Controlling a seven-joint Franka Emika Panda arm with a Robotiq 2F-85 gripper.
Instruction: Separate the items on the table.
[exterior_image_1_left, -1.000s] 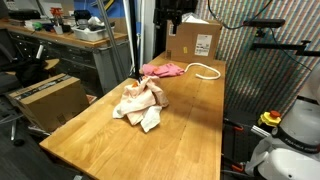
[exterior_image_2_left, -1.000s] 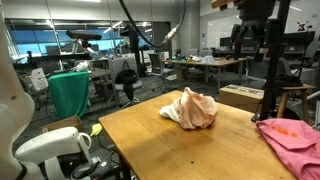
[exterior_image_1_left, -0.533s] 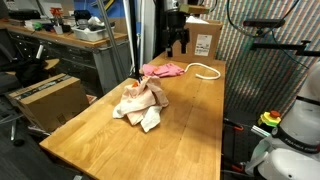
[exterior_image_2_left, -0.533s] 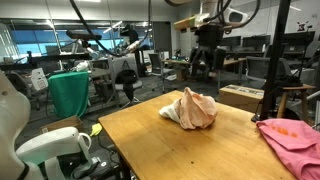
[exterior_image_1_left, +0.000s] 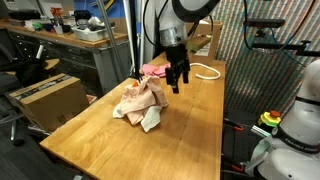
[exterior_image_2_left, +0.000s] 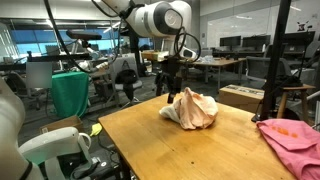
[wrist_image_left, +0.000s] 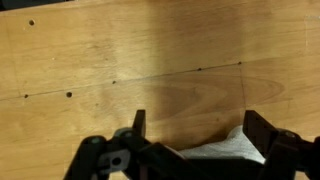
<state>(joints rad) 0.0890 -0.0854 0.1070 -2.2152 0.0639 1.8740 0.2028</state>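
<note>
Wood (exterior_image_1_left: 177, 99) beside the heap is under my gripper's fingers, so next I need to go forward, move over the peach cloth's raised top (exterior_image_2_left: 188, 95) and lift that cloth off the white one.
A crumpled peach and cream cloth (exterior_image_1_left: 140, 103) lies in a heap mid-table; it also shows in an exterior view (exterior_image_2_left: 191, 109). A pink cloth (exterior_image_1_left: 163, 69) lies at the far end of the table, and in an exterior view at the right edge (exterior_image_2_left: 293, 141). A white rope loop (exterior_image_1_left: 207, 70) lies beside the pink cloth. My gripper (exterior_image_1_left: 176, 82) hangs open well above the table, right next to the peach cloth's edge; it also shows in an exterior view (exterior_image_2_left: 171, 84). In the wrist view the open fingers (wrist_image_left: 192, 128) frame bare wood and a pale cloth corner (wrist_image_left: 228, 150).
The wooden table (exterior_image_1_left: 190, 135) has edges close on all sides. A cardboard box (exterior_image_1_left: 198, 42) stands at its far end. Another box (exterior_image_1_left: 45, 100) sits on the floor beside the table. Workbenches, chairs and a green cloth (exterior_image_2_left: 68, 92) fill the room behind.
My arm has swung in from above the table's far end and come down to the peach cloth heap. The cloths have not moved.
</note>
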